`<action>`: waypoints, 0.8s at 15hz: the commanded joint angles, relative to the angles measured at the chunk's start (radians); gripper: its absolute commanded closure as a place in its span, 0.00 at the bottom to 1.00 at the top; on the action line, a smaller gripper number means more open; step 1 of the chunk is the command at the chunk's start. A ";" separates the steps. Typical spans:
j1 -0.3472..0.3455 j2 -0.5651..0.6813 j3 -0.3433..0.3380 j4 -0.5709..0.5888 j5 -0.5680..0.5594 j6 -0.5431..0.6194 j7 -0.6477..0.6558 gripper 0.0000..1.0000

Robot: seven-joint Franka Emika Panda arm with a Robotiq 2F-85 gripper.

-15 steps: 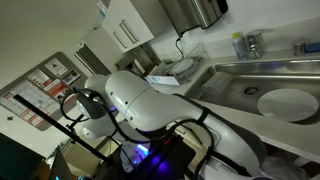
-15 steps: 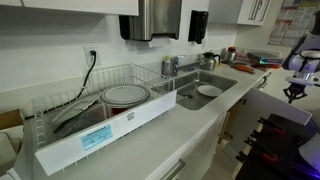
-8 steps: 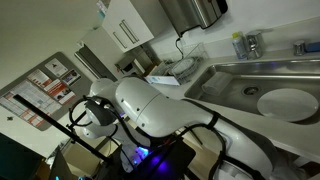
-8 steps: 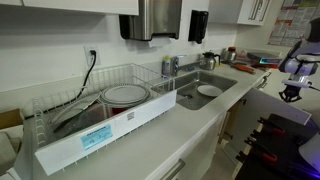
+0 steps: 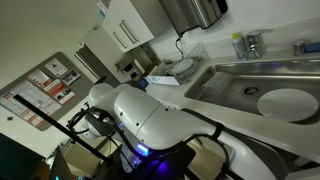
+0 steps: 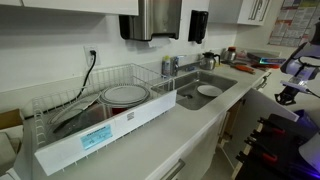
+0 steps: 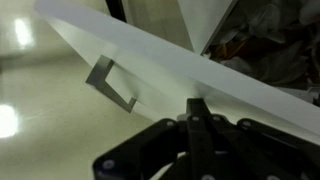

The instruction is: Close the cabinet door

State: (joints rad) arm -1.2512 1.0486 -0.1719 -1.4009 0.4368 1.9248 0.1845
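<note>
The robot's gripper is by the handle side of the open cabinet door [image 7: 112,84], so it should swing back toward the cabinet and push the door's outer side [image 7: 150,88] closed.
In the wrist view the cabinet door [image 7: 150,60] is a plain white slab that runs diagonally across the picture. A metal bar handle [image 7: 111,86] is fixed to its face. My gripper [image 7: 197,108] comes in from the bottom with its two dark fingers pressed together, and their tips are at the door's lower face, with nothing held. In an exterior view the gripper [image 6: 289,94] hangs at the far right, beside the counter's end. In an exterior view the white arm [image 5: 150,115] fills the foreground and hides the door.
A steel sink [image 6: 205,90] holds a white plate [image 6: 209,90]. A white dish rack [image 6: 90,125] with plates stands on the counter. Wall cabinets with metal bar handles [image 5: 125,30] and a paper towel dispenser [image 6: 160,18] are above. A shiny floor [image 7: 40,110] lies beneath the door.
The arm has shifted over the last second. The gripper has sunk slightly and moved a little toward the counter's end.
</note>
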 commanded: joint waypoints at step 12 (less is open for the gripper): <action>0.017 -0.029 0.184 -0.241 0.418 0.025 -0.325 1.00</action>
State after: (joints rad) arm -1.2725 1.0636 0.0059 -1.5684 0.7851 1.9192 -0.0785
